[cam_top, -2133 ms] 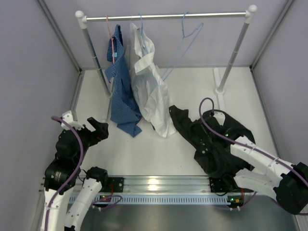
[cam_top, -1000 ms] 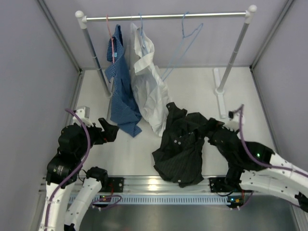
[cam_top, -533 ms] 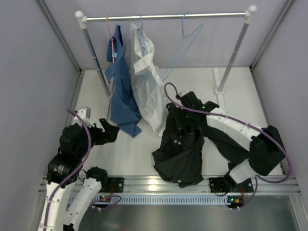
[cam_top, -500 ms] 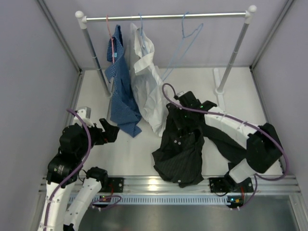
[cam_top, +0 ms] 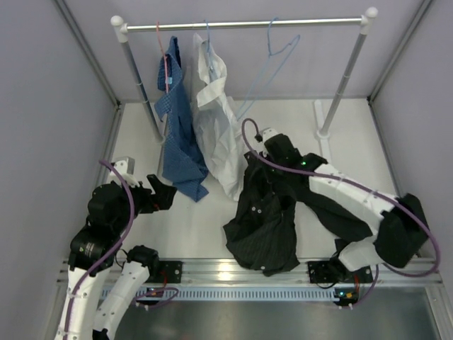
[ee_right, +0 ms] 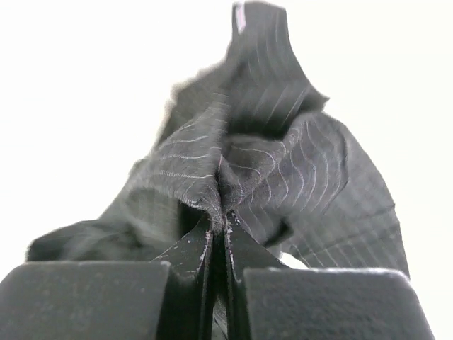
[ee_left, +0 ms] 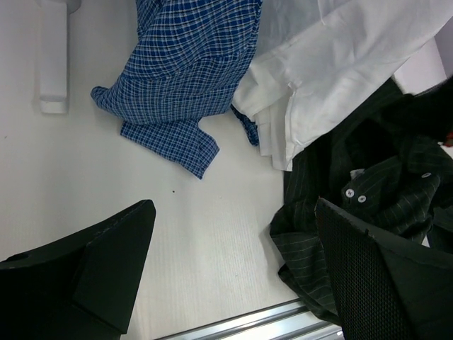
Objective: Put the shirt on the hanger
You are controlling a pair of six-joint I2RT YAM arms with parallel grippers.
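My right gripper should pull back the fold it is pinching, and my left gripper should grab the shirt too, because the black pinstriped shirt lies crumpled below that fold.
The black pinstriped shirt lies crumpled on the white table in front of the right arm, and its pale buttons show in the left wrist view. My right gripper is at the shirt's far top edge, shut on a pinched fold of the fabric, with the jaws pressed together on the cloth. The light-blue wire hanger hangs bare on the rail at the back. My left gripper hovers open at the left, clear of the shirt, with bare table between its fingers.
A blue checked shirt on a red hanger and a white shirt hang from the rail and trail onto the table. Rack posts stand at both ends. A metal rail runs along the front edge. Grey walls close in both sides.
The right arm swung from the right side to the shirt's far top edge, and its gripper then shut on a fold. The shirt was earlier dragged leftward. The left arm barely moved.
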